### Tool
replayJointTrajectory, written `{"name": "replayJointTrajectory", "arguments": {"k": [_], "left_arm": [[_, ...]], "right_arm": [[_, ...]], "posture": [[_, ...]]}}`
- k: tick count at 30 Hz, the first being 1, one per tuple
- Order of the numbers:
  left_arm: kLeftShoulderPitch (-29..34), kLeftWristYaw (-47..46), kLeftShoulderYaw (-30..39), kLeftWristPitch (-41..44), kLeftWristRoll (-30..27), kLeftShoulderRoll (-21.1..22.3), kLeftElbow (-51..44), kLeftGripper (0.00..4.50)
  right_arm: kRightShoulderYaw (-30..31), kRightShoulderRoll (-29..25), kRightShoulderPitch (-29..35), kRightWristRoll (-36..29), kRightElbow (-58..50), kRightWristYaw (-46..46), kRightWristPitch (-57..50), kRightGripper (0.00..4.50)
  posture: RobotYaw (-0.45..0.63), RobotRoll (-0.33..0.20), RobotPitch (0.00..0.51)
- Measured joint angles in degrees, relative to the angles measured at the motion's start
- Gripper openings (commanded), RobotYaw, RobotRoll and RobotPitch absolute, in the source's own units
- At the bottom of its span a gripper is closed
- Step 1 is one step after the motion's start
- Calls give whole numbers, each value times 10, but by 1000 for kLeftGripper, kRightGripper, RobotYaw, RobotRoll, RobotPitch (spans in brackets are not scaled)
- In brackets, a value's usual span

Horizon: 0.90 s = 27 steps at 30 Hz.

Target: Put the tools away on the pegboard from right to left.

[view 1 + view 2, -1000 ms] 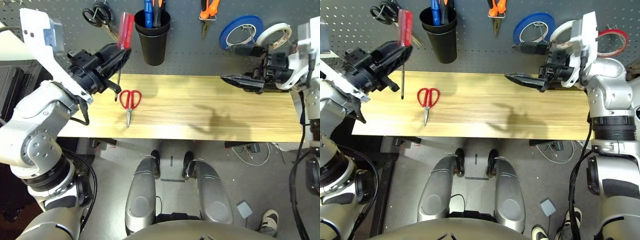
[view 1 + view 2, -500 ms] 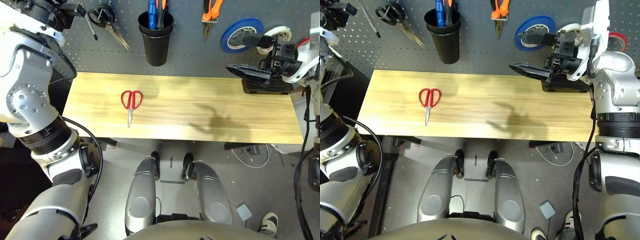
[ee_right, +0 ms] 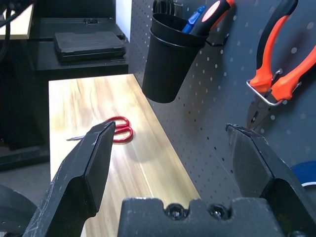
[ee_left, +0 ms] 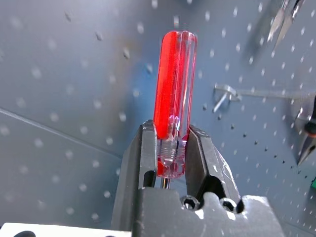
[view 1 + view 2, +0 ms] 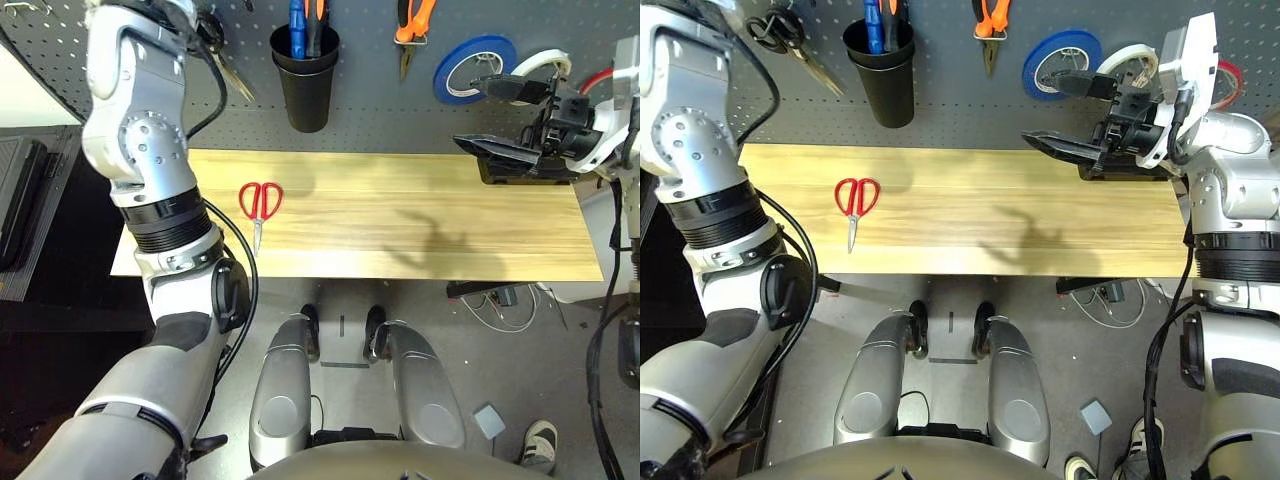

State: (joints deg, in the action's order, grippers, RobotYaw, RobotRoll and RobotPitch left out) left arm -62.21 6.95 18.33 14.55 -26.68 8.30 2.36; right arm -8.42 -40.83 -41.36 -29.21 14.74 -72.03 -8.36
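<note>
The screwdriver's shaft [image 4: 165, 182] is pointing down and the black cup has room [image 5: 281, 46] next to the blue tool. My left gripper goes on carrying the screwdriver there and then lets go.
My left gripper [image 4: 170, 148] is shut on the slim red-handled screwdriver [image 4: 174, 94], holding it upright close to the dark grey pegboard [image 4: 74, 79] near a bare metal hook [image 4: 223, 94]. That arm reaches up to the pegboard's upper left. The red-handled scissors [image 5: 260, 200] lie on the left part of the wooden table [image 5: 400, 220]. Orange-and-black pliers [image 5: 413, 25] hang on the pegboard. A thin red tape ring [image 5: 1230, 75] hangs at the far right, behind my right wrist. My right gripper [image 5: 482, 118] hovers open above the table's right end, holding nothing.
A black cup [image 5: 305, 75] with blue and orange tools hangs on the pegboard. Black-handled scissors [image 5: 780, 35] hang at the upper left. Blue tape [image 5: 475, 70] and white tape [image 5: 545, 65] hang beside the right gripper. A person's shoe [image 5: 540, 445] is on the floor.
My left arm has swung up from beside the table to the pegboard's upper left, carrying the screwdriver. The right gripper has stayed open and barely moved.
</note>
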Motion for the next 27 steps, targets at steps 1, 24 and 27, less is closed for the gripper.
{"name": "replayJointTrajectory", "arguments": {"k": [1, 24, 27], "left_arm": [[0, 1, -4, -14, 4, -6, 14, 826], [2, 50, -97, -170, 122, -12, 218, 3752], [14, 59, -100, -141, 119, 2, 170, 4466]], "right_arm": [[0, 0, 0, 0, 0, 1, 0, 4500], [0, 0, 5, -2, -13, 12, -6, 4500], [0, 0, 6, -2, -13, 13, -6, 4500]], "posture": [[-33, 0, 234], [-42, 0, 239], [-25, 0, 239]]}}
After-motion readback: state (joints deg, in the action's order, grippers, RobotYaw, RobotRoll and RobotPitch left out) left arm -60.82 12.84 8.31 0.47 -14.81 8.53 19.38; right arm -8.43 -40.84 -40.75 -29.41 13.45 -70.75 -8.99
